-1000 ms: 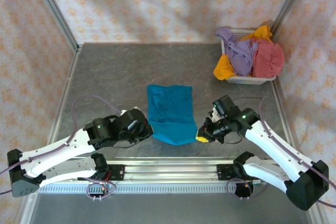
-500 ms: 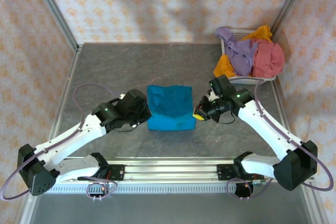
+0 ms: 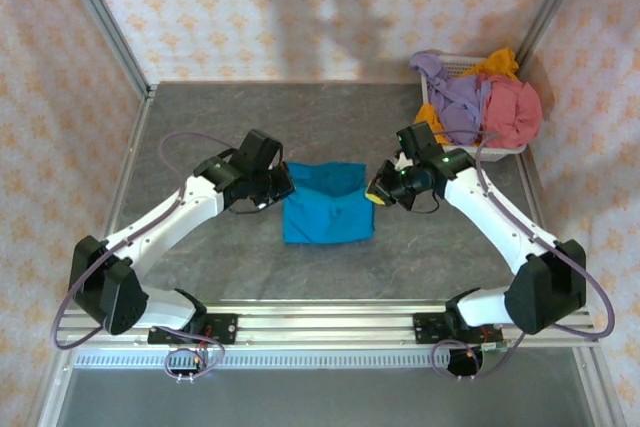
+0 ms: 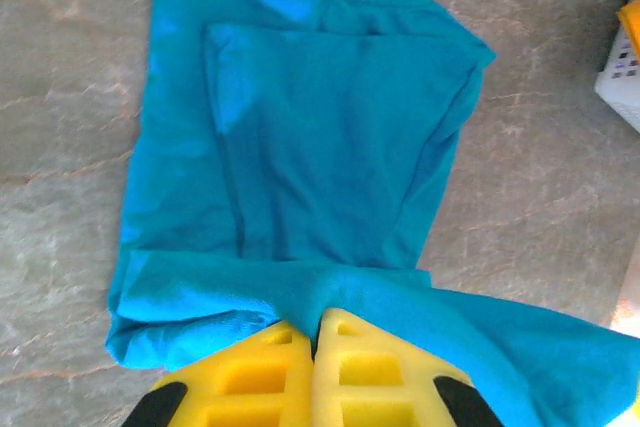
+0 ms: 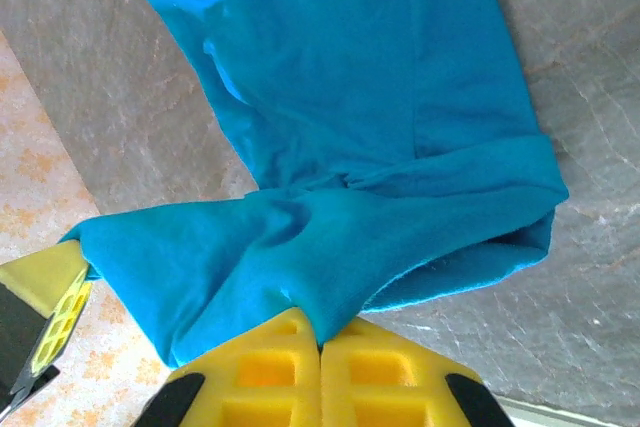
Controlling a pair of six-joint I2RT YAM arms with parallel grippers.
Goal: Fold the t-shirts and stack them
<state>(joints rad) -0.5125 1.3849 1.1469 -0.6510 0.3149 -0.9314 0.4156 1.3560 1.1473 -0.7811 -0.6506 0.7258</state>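
Observation:
My left gripper should keep going toward the t-shirt's far edge (image 3: 328,164) and let go there, as the teal-blue t-shirt's lifted edge (image 3: 332,197) is stretched across its lower layer.
The teal-blue t-shirt (image 3: 326,204) lies in the middle of the grey table, doubled over on itself. My left gripper (image 3: 283,185) is shut on its upper left corner, and the cloth (image 4: 330,167) bunches between the yellow pads (image 4: 345,367). At the upper right corner my right gripper (image 3: 377,191) is shut on the teal cloth (image 5: 380,127) too, a fold pinched between its yellow fingers (image 5: 270,367). The edge held by both grippers is lifted over the lower layer. Other t-shirts, lavender (image 3: 458,107), dusty red (image 3: 511,112) and orange-yellow (image 3: 432,114), are heaped in a basket.
The white plastic basket (image 3: 432,58) stands at the back right corner, close behind my right arm. Patterned walls with metal posts (image 3: 100,17) close in the table on three sides. A metal rail (image 3: 330,325) runs along the near edge.
Both grippers have carried the near edge of the teal t-shirt away from the rail toward the back, folding it over itself. The shirt's outline is now much shorter.

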